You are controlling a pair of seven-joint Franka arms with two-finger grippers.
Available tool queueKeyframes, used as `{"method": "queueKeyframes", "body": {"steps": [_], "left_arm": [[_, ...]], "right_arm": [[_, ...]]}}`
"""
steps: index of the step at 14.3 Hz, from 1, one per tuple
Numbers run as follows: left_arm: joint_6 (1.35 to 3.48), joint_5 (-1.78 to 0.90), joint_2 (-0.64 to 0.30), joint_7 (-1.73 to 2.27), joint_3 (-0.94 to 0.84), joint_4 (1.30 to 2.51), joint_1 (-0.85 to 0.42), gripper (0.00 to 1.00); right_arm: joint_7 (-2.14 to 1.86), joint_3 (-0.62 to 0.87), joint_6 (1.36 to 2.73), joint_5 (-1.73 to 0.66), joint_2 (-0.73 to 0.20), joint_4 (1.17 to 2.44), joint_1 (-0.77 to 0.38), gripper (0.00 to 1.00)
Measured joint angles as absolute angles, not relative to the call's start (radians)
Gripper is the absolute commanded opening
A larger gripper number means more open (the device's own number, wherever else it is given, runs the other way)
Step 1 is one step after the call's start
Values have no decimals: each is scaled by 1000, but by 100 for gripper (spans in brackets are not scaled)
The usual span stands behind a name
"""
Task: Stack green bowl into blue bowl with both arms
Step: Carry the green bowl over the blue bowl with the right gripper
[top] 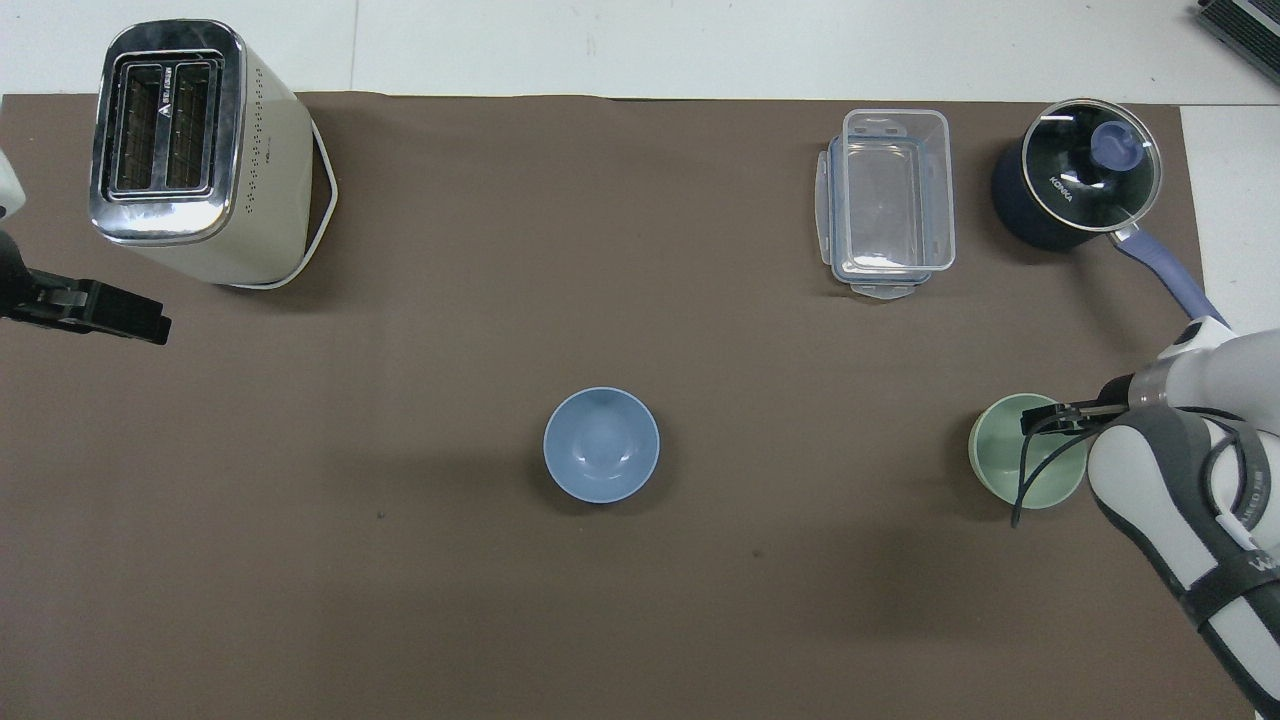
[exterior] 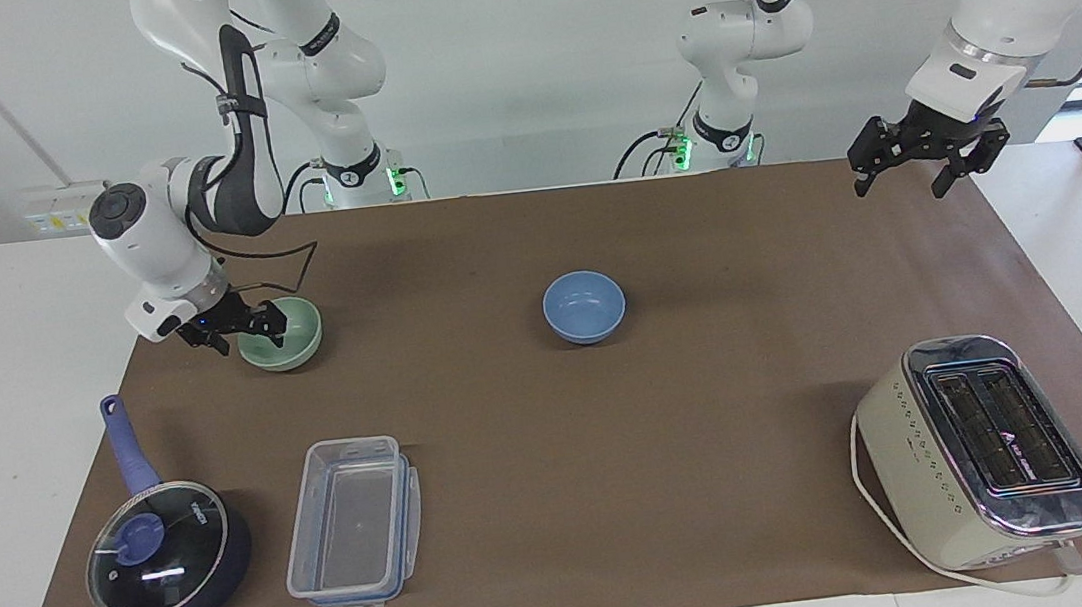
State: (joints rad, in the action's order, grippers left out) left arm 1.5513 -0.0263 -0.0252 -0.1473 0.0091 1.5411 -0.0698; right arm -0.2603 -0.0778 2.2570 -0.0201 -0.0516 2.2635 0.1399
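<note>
The green bowl point(top: 999, 455) will cover the blue bowl from view overhead when I lower it in, because it looks as wide as the blue bowl's rim point(top: 601, 390).
The pale green bowl point(exterior: 295, 335) stands on the brown mat toward the right arm's end of the table; it also shows in the overhead view point(top: 1000, 462). My right gripper point(exterior: 250, 336) is low at it and open, one finger inside the bowl and one outside its rim; it shows in the overhead view point(top: 1042, 418) too. The periwinkle-blue bowl point(exterior: 584, 306) stands empty at the middle of the mat, seen also from overhead point(top: 601, 444). My left gripper point(exterior: 900, 183) waits open in the air over the mat's edge at the left arm's end, also visible from overhead point(top: 140, 320).
A cream toaster point(exterior: 979, 449) point(top: 190, 150) stands farthest from the robots at the left arm's end. A clear plastic container point(exterior: 354, 529) point(top: 888, 200) and a dark blue saucepan with glass lid point(exterior: 165, 554) point(top: 1075, 185) stand farther from the robots than the green bowl.
</note>
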Motion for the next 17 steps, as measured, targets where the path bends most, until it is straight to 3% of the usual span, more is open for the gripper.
{"method": "queueKeyframes", "body": {"steps": [2, 10, 14, 17], "left_arm": [[1551, -26, -25, -147, 9, 1541, -70, 100], [1552, -25, -25, -147, 9, 1541, -70, 100], [1550, -25, -25, -147, 9, 1541, -70, 100], [1538, -23, -25, -147, 8, 1541, -70, 100]], "right_arm": [[-287, -78, 2257, -20, -52, 2264, 143, 0], [-325, -75, 2223, -20, -60, 2223, 150, 0], [-342, -51, 2040, -22, -56, 2064, 135, 0], [-315, -26, 1966, -64, -52, 1956, 62, 0]]}}
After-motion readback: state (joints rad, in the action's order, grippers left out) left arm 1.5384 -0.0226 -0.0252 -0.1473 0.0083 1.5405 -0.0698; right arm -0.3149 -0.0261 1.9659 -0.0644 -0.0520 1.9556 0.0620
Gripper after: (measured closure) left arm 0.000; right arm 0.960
